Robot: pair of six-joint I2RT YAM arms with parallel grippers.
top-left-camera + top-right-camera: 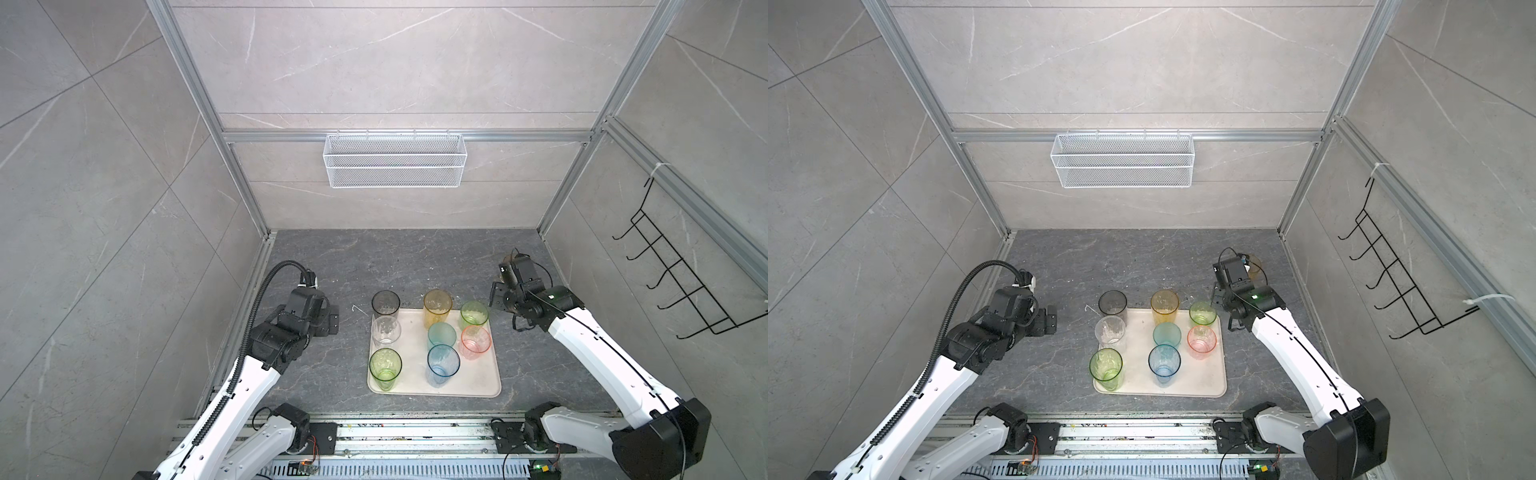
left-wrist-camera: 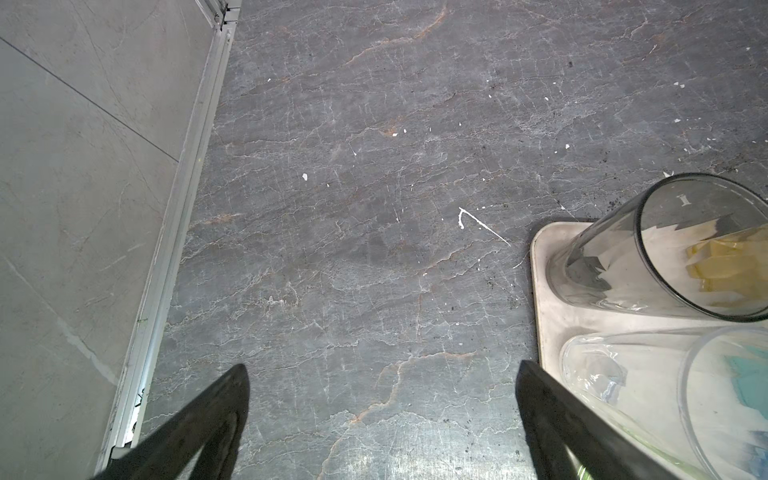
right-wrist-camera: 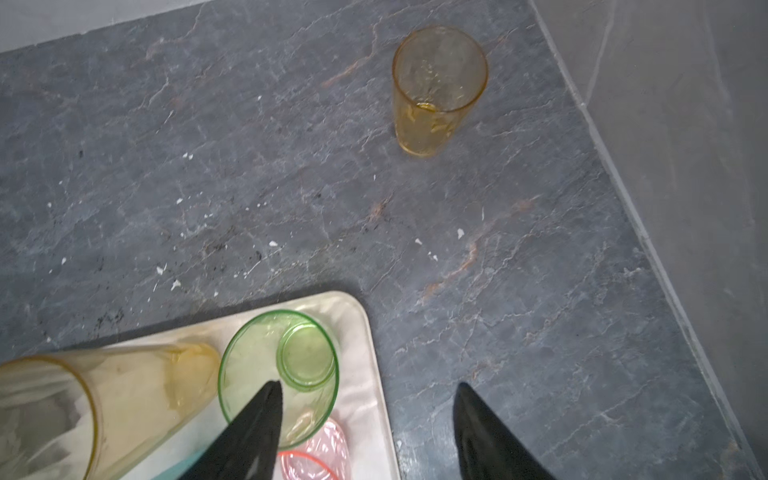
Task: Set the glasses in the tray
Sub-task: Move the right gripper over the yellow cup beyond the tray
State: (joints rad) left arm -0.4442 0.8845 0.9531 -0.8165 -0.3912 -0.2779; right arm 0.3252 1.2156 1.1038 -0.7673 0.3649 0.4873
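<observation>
The amber glass off the tray [image 3: 427, 121] stands upright with open space around it, so I should keep moving my right gripper there until its fingers are on both sides of the glass's rim [image 3: 441, 109].
The cream tray [image 1: 478, 382] lies mid-table and holds several upright glasses: smoky grey [image 1: 385, 303], clear [image 1: 386, 330], tall green [image 1: 385, 365], amber [image 1: 437, 305], teal [image 1: 441, 334], blue [image 1: 443, 363], pink [image 1: 476, 340] and short green [image 1: 474, 313]. A second amber glass [image 3: 439, 89] stands on the table, off the tray, near the far right wall. My right gripper [image 3: 369, 386] is open and empty above the tray's far right corner, one finger over the short green glass [image 3: 278, 374]. My left gripper [image 2: 383, 365] hangs open and empty over the table, left of the tray [image 2: 544, 291].
A white wire basket [image 1: 395, 160] hangs on the back wall. A black hook rack [image 1: 681, 282] is fixed to the right wall. Aluminium frame rails [image 2: 174, 232] border the dark stone table [image 1: 332, 257] on both sides, and a rail runs along its front.
</observation>
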